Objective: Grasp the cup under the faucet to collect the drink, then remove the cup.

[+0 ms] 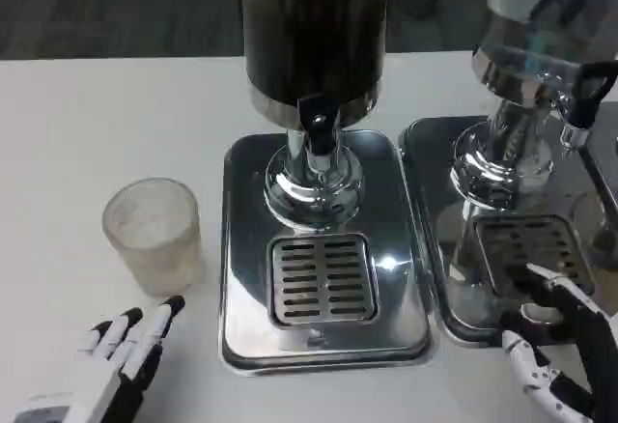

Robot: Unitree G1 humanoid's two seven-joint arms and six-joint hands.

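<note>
The tank [311, 32] looks dark while the second dispenser's tank is clear, so the faucet [319, 126] will pour dark drink into the cup when I press its handle.
A clear frosted plastic cup [154, 235] stands upright on the white table, left of the drink dispenser's steel base [241, 249]. The dispenser's dark tank [314, 27] has a black-handled faucet [319, 128] above a slotted drip grille [321, 278]. Nothing stands on the grille. My left hand [116, 360] lies at the lower left, fingers apart and pointing up toward the cup, a short gap below it, holding nothing. My right hand [565, 346] is at the lower right, fingers spread over the front edge of the second dispenser's tray, holding nothing.
A second steel dispenser [526, 104] with its own tray and grille [531, 249] stands at the right, close beside the first. Bare white table stretches to the left and behind the cup. Dark floor lies beyond the table's far edge.
</note>
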